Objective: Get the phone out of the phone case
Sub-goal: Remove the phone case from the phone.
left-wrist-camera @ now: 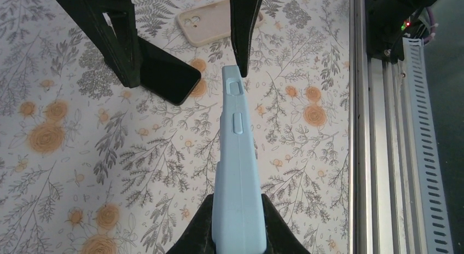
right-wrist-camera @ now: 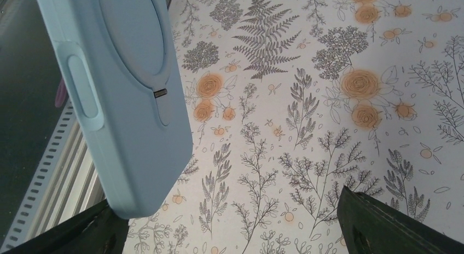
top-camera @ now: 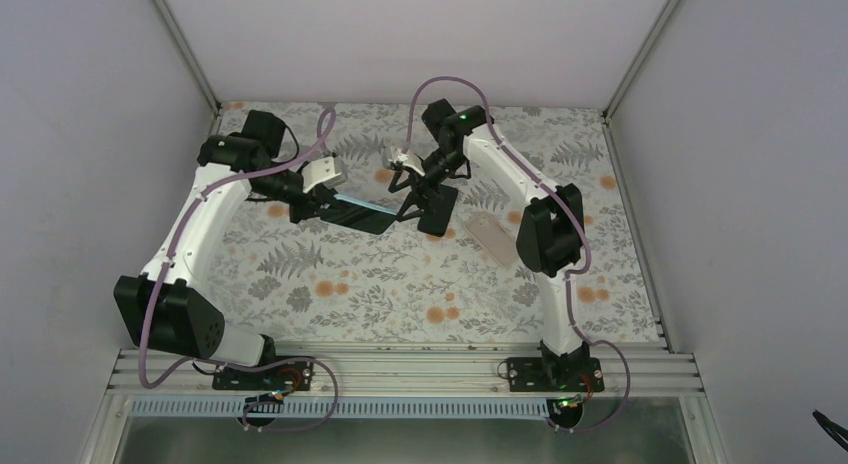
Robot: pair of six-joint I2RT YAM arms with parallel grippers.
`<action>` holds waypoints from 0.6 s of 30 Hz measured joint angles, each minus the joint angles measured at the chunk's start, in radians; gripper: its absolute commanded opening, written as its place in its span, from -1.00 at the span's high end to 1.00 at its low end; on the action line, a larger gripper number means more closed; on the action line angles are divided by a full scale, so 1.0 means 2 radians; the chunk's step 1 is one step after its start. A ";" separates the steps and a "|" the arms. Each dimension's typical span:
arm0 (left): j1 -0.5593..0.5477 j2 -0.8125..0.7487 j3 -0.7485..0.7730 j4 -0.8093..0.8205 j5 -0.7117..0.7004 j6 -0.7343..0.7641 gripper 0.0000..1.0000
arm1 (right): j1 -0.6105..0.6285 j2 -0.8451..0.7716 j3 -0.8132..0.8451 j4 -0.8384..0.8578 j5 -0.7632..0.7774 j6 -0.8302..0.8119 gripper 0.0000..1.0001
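Observation:
My right gripper's finger is reaching only the tip of the light blue phone case (left-wrist-camera: 231, 70), so I should move back and then bring it in deeper along the phone case's dark side (top-camera: 372, 221).
My left gripper (left-wrist-camera: 239, 210) (top-camera: 322, 196) is shut on a light blue phone case (left-wrist-camera: 238, 155), holding it on edge above the table. In the top view the case (top-camera: 352, 200) shows a dark face (top-camera: 358, 217) on its near side. My right gripper (right-wrist-camera: 235, 232) (top-camera: 408, 196) is open wide at the case's far end (right-wrist-camera: 126, 100). The case corner lies just by its left finger (right-wrist-camera: 101, 232), and the right finger (right-wrist-camera: 394, 221) is far off. In the left wrist view one right finger (left-wrist-camera: 244, 29) ends at the case tip.
A bare black phone (left-wrist-camera: 169, 79) (top-camera: 437, 210) lies flat on the floral table under the right gripper. A beige empty case (left-wrist-camera: 210, 21) (top-camera: 488, 237) lies beyond it. The metal rail (left-wrist-camera: 377, 155) runs along the table's near edge.

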 measured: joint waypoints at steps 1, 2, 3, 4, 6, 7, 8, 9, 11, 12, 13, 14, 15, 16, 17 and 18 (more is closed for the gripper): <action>-0.002 0.000 0.000 0.000 0.000 0.000 0.95 | 0.000 0.000 0.001 -0.004 0.000 -0.004 -0.93; -0.003 0.000 0.000 0.000 -0.001 0.000 0.95 | 0.000 0.001 0.001 -0.007 0.000 -0.008 -0.93; -0.004 -0.001 0.000 0.000 -0.001 0.000 0.95 | 0.000 0.001 0.002 -0.009 0.000 -0.012 -0.93; -0.006 -0.001 0.000 0.000 -0.002 0.000 0.95 | 0.000 0.001 0.002 -0.011 0.000 -0.015 -0.93; -0.010 -0.003 0.000 0.001 -0.006 0.000 0.95 | 0.000 0.001 0.003 -0.014 0.000 -0.021 -0.92; -0.013 -0.004 0.000 0.001 -0.009 -0.001 0.95 | 0.000 0.001 0.003 -0.016 0.000 -0.024 -0.92; -0.018 -0.006 0.000 0.003 -0.015 -0.002 0.95 | 0.000 0.002 0.003 -0.018 0.000 -0.027 -0.92; -0.022 -0.008 0.000 0.005 -0.019 -0.002 0.95 | 0.000 0.002 0.003 -0.020 0.000 -0.029 -0.92; -0.030 -0.012 0.000 0.007 -0.030 -0.004 0.95 | 0.000 0.005 0.003 -0.025 0.000 -0.034 -0.92; -0.033 -0.014 0.000 0.007 -0.035 -0.004 0.95 | 0.000 0.006 0.003 -0.027 0.000 -0.035 -0.91; -0.035 -0.014 0.000 0.008 -0.038 -0.006 0.95 | 0.000 0.007 0.003 -0.029 0.000 -0.037 -0.91; -0.037 -0.015 0.000 0.009 -0.042 -0.007 0.95 | 0.000 0.009 0.003 -0.030 0.000 -0.039 -0.91; -0.038 -0.015 0.000 0.009 -0.044 -0.008 0.95 | 0.000 0.010 0.003 -0.031 0.000 -0.039 -0.91; -0.040 -0.015 0.000 0.009 -0.047 -0.009 0.95 | 0.000 0.010 0.003 -0.030 0.001 -0.041 -0.91; -0.041 -0.015 0.000 0.009 -0.049 -0.010 0.95 | 0.000 0.012 0.002 -0.030 0.001 -0.042 -0.90; -0.042 -0.015 0.000 0.009 -0.051 -0.010 0.95 | 0.000 0.012 0.001 -0.030 0.002 -0.043 -0.90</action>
